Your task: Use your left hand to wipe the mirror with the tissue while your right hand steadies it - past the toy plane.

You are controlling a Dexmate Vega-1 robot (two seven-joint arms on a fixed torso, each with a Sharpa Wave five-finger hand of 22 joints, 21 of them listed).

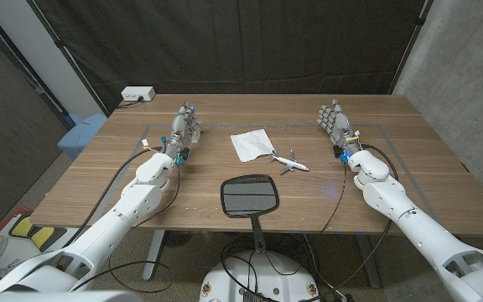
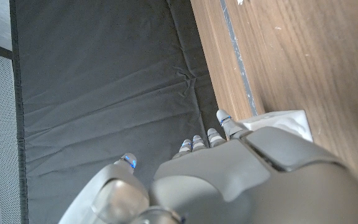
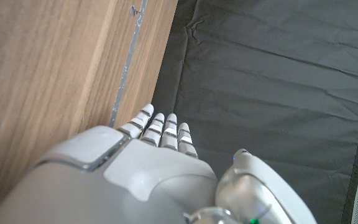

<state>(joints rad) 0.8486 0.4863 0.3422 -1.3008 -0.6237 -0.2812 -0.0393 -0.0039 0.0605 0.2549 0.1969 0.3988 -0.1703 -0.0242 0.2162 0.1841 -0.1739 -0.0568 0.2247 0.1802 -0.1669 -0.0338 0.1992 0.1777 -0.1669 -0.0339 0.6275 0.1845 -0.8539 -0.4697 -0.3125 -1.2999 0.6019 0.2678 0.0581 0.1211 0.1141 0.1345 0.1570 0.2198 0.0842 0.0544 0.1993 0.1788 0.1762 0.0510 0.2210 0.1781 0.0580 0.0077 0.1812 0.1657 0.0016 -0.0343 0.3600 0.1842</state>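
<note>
My gripper will make the white tissue (image 1: pixel 252 145) bunch between its fingers and flare loosely when it lifts it, because the white tissue lies thin and open with free corners (image 1: pixel 242 159).
A black-framed hand mirror (image 1: pixel 249 197) lies near the table's front edge, its handle pointing toward me and reaching over the edge. Beyond it a white tissue (image 1: pixel 251 143) lies flat on the wood, with a small white toy plane (image 1: pixel 288 162) just to its right. My left hand (image 1: pixel 184 128) stands open at the far left of the table, fingers pointing away from me, holding nothing. My right hand (image 1: pixel 335 122) stands open at the far right, also with nothing in it. Both hands are well apart from the mirror, tissue and plane. Each wrist view shows its own hand's palm side: the left hand (image 2: pixel 229 174) and the right hand (image 3: pixel 135 174).
A white power box (image 1: pixel 137 95) sits at the table's far left corner, and a separate, smaller white box (image 2: pixel 281 121) by my left hand. Black curtain (image 1: pixel 241 42) hangs behind the table. Cables run along both forearms. Thin tape lines mark the wooden table (image 1: pixel 409 180).
</note>
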